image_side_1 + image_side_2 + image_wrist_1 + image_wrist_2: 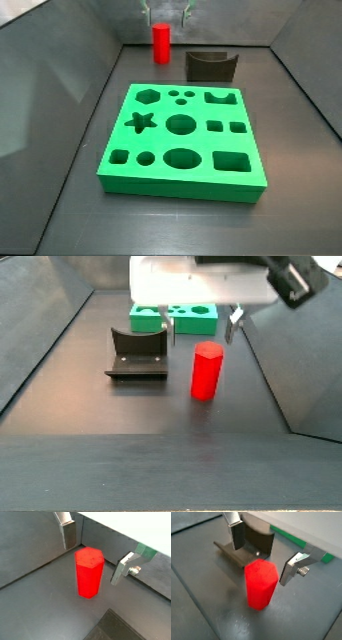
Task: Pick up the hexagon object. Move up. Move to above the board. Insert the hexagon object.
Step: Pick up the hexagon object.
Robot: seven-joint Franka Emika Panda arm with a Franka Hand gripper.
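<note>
My gripper will get the hexagon object [162, 44] only partway down when it inserts it, because the hexagon object stands much taller than the green board's side [181, 189].
The hexagon object [89, 573] is a bright red tall peg standing upright on the dark floor; it also shows in the other wrist view [260, 583] and in both side views [160, 43] [206, 371]. My gripper [93, 549] is open above it, its silver fingers [122, 568] standing either side of the peg's top without touching it. In a side view the gripper [202, 324] hangs just over the peg. The green board [182, 143] lies flat with its shaped holes; a side view shows it behind the gripper [187, 322].
The dark fixture [210, 66] stands beside the peg; it also shows in a side view [139, 354] and a wrist view [248, 547]. Grey walls enclose the floor on all sides.
</note>
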